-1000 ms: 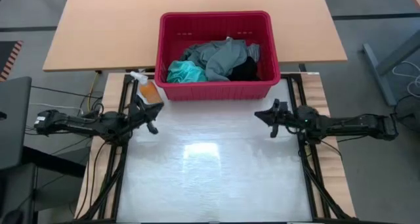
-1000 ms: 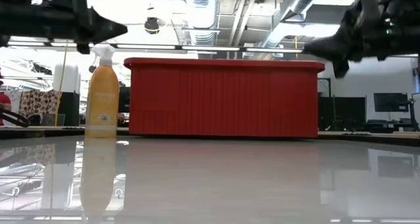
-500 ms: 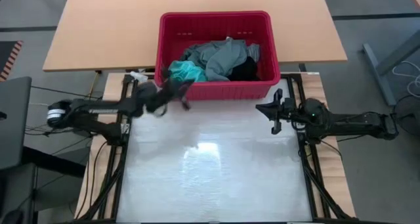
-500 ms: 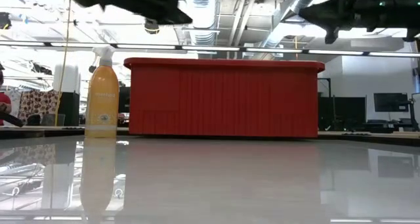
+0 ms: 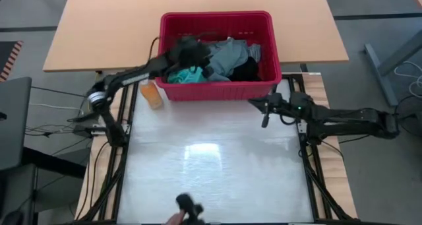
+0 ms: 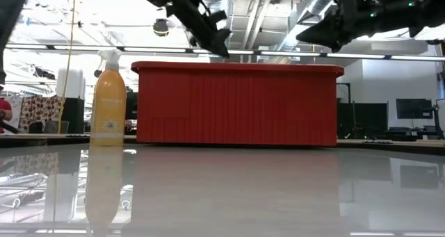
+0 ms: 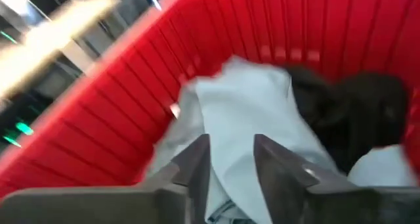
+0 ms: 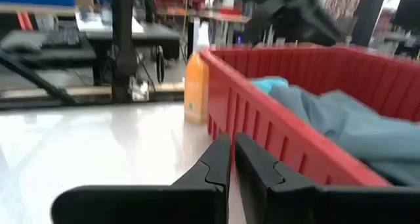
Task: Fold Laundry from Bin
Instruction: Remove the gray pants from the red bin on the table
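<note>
My left gripper should keep lowering its open fingers over the grey-green garment [image 5: 228, 56], which lies uncovered on top, until its cloth [image 7: 232, 152] fills their gap, and then close.
The red bin [image 5: 217, 15] stands at the table's far edge. In it lies the laundry: a grey-green garment [image 5: 227, 57] on top, a turquoise one [image 5: 188, 73] at the left and a black one [image 5: 247, 70] at the right. My left gripper [image 5: 191, 52] hangs over the bin's left part, above its rim in the low view [image 6: 221, 46]. It is open, with its fingers [image 7: 197, 165] over the grey-green garment [image 7: 243, 112]. My right gripper [image 5: 264, 113] is shut, held level in the air in front of the bin's right corner.
An orange spray bottle [image 5: 151, 94] stands at the bin's near left corner, under my left arm. The white table top [image 5: 211, 159] lies bare in front of the bin. A small dark object [image 5: 188, 208] shows at the near edge.
My left gripper has swung from the table's left side by the spray bottle, up and toward the far edge, and now hangs over the bin's left part. My right gripper has risen a little, edged toward the table's left and rolled.
</note>
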`<state>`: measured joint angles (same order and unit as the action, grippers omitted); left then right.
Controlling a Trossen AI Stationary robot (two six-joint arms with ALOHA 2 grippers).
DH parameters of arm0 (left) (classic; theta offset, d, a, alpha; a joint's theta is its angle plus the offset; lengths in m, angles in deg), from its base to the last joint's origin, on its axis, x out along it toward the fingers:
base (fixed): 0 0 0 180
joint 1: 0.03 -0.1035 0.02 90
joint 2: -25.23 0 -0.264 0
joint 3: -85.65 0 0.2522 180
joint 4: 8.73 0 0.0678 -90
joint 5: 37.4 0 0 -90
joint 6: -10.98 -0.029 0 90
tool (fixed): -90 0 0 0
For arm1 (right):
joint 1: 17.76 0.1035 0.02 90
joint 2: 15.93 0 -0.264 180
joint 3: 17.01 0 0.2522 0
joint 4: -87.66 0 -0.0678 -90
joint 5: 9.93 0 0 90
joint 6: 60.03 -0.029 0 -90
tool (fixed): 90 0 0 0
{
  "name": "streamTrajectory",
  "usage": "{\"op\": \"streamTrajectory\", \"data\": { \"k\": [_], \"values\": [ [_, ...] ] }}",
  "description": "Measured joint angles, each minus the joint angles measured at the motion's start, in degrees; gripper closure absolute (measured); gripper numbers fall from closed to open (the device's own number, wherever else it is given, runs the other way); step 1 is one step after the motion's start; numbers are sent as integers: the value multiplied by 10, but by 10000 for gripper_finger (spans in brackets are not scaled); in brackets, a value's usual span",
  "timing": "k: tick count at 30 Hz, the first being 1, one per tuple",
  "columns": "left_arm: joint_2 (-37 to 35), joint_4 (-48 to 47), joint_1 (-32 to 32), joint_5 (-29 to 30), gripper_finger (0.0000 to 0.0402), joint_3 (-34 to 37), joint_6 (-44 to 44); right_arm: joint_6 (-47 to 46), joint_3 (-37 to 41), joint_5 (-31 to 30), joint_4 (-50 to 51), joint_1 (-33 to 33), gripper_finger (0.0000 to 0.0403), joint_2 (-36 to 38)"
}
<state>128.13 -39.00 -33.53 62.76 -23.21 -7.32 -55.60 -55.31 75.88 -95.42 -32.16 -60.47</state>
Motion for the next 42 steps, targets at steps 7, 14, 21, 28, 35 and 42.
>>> {"op": "streamTrajectory", "data": {
  "k": [7, 14, 21, 28, 35, 42],
  "values": [
    [161, -217, -53, -38, 212, -241, 24, 2, -24, 0, 37, 0, 355, -42],
    [272, -333, -89, -56, 187, -400, 36, 2, -34, 0, 64, -1, 355, -54],
    [285, -344, -104, -136, 186, -379, 40, 2, -34, 1, 79, -18, 355, -54],
    [285, -354, -101, -84, 207, -379, 32, 1, -34, 1, 78, -41, 355, -53],
    [303, -364, -95, -88, 380, -379, -5, 1, -34, 1, 69, -41, 355, -53],
    [279, -362, -75, -78, 400, -398, -22, -1, -34, 2, 59, -20, 355, -53]
  ]
}}
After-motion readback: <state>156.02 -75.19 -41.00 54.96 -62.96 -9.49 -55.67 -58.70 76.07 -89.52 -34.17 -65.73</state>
